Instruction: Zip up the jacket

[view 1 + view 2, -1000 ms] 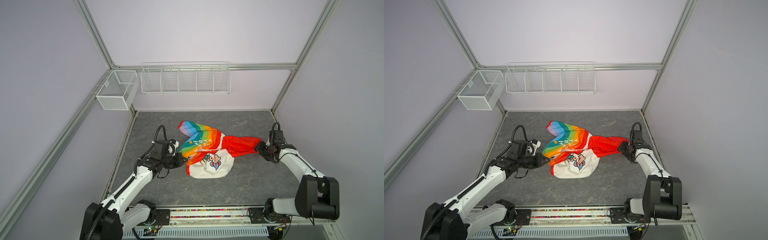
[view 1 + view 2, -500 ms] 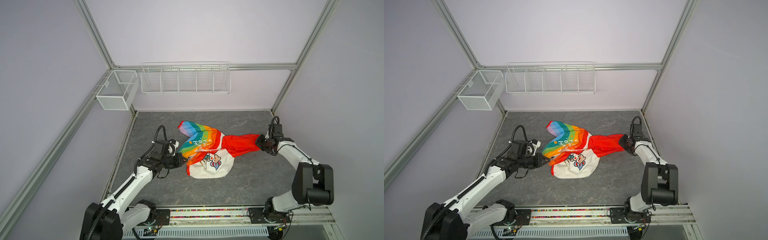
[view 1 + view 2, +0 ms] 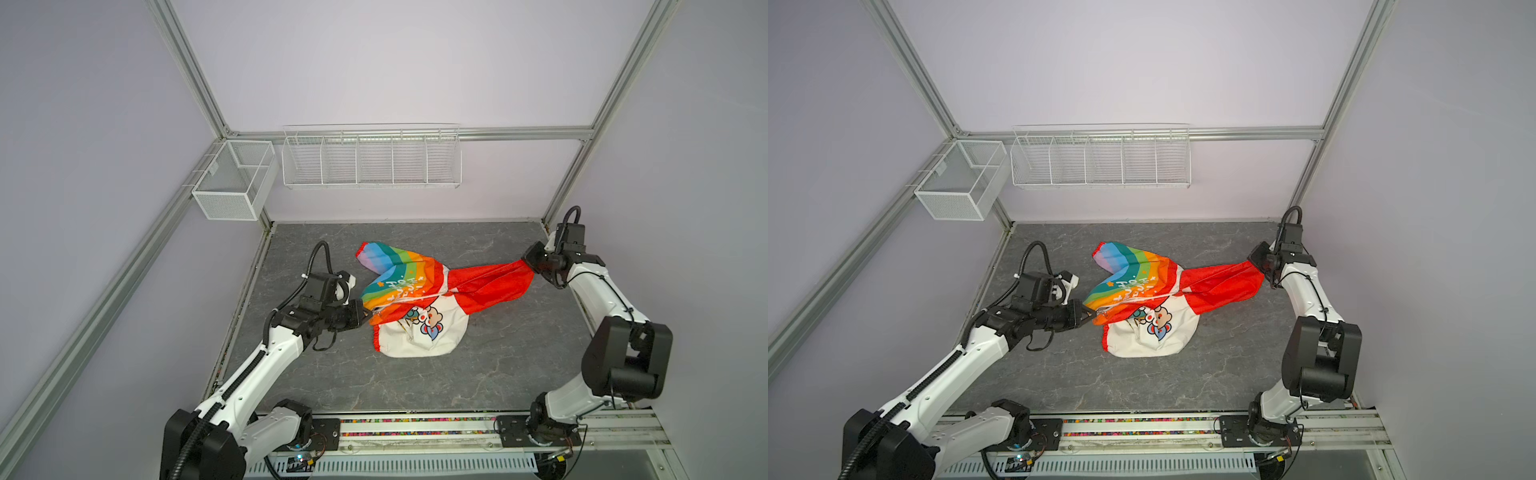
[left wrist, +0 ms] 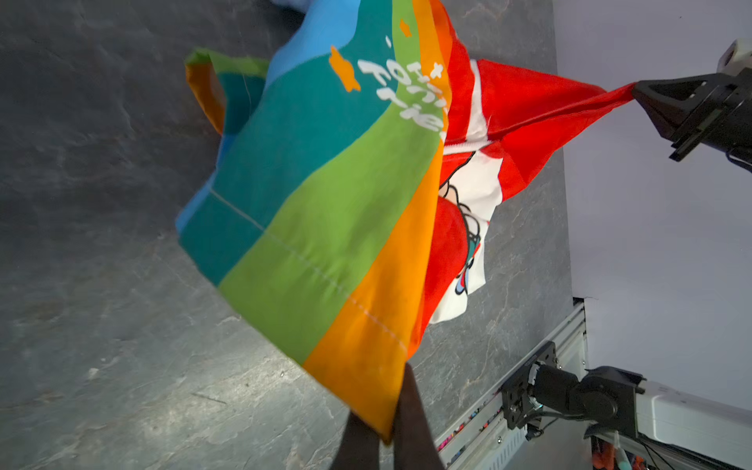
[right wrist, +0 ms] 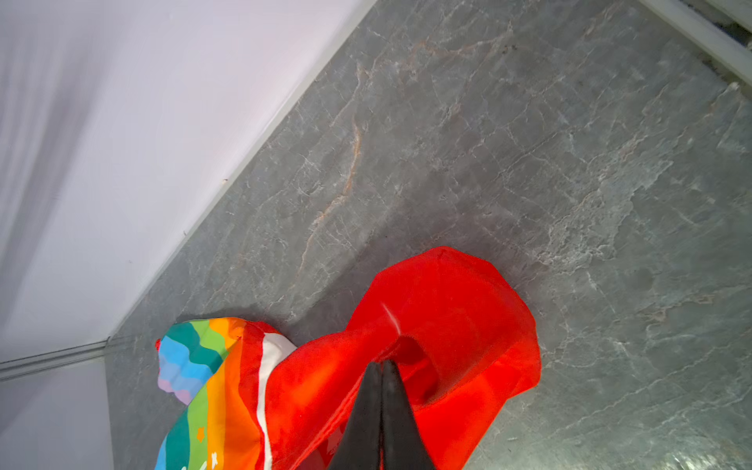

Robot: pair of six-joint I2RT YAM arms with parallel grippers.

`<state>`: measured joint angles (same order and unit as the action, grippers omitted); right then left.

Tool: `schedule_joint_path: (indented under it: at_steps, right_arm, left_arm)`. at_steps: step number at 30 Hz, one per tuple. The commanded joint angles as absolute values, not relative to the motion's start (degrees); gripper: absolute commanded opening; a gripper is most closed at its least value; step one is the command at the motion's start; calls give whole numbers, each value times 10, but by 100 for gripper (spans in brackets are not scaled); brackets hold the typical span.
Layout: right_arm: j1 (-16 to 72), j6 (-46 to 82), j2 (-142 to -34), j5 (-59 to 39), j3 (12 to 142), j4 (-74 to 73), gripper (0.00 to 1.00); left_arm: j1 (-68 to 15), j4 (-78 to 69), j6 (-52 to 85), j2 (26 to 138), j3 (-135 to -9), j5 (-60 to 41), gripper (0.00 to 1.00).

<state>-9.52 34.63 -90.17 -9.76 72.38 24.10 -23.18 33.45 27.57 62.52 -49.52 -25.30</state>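
I should loosen the jacket first and then stretch it by hem and hood [image 3: 500, 283] before I zip it, because the jacket's white cartoon half [image 3: 404, 323] is partly under the rainbow half.
The jacket [image 3: 415, 299] [image 3: 1142, 307] lies crumpled mid-table in both top views, its rainbow half with white lettering on top and the white cartoon half toward the front. A white zipper line [image 3: 415, 296] runs between the halves. The red hood [image 3: 490, 284] is stretched up and to the right. My left gripper [image 3: 366, 319] [image 3: 1090, 312] [image 4: 386, 423] is shut on the orange hem corner of the rainbow half [image 4: 325, 228]. My right gripper [image 3: 524, 260] [image 3: 1250, 261] [image 5: 381, 364] is shut on the hood's red cloth [image 5: 447, 333], lifted off the table.
A white wire rack [image 3: 371, 156] hangs on the back wall, and a mesh basket [image 3: 232, 178] on the left frame. The right wall stands close behind the right arm. The grey stone tabletop [image 3: 415, 386] ends at a rail along the front.
The right gripper has shut on the hood's tip and pulled it up and to the right, drawing the red cloth taut. The left gripper has kept its hold and moved slightly up.
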Motion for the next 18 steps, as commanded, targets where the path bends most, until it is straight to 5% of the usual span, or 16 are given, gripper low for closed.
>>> schedule_joint_path:
  at_steps: [1, 12, 16, 18]
  right_arm:
    - [-103, 335, -854, -118, 760, 270, 6]
    - [-123, 364, -818, -143, 793, 302, 8]
    - [-106, 394, -792, -182, 675, 255, 45]
    - [-88, 388, -775, -173, 623, 253, 55]
  left_arm:
    - [-224, 389, 225, 608, -569, -193, 0]
    - [-216, 444, 191, 678, -648, -215, 0]
    - [-216, 425, 208, 662, -600, -225, 0]
    - [-216, 411, 216, 646, -573, -228, 0]
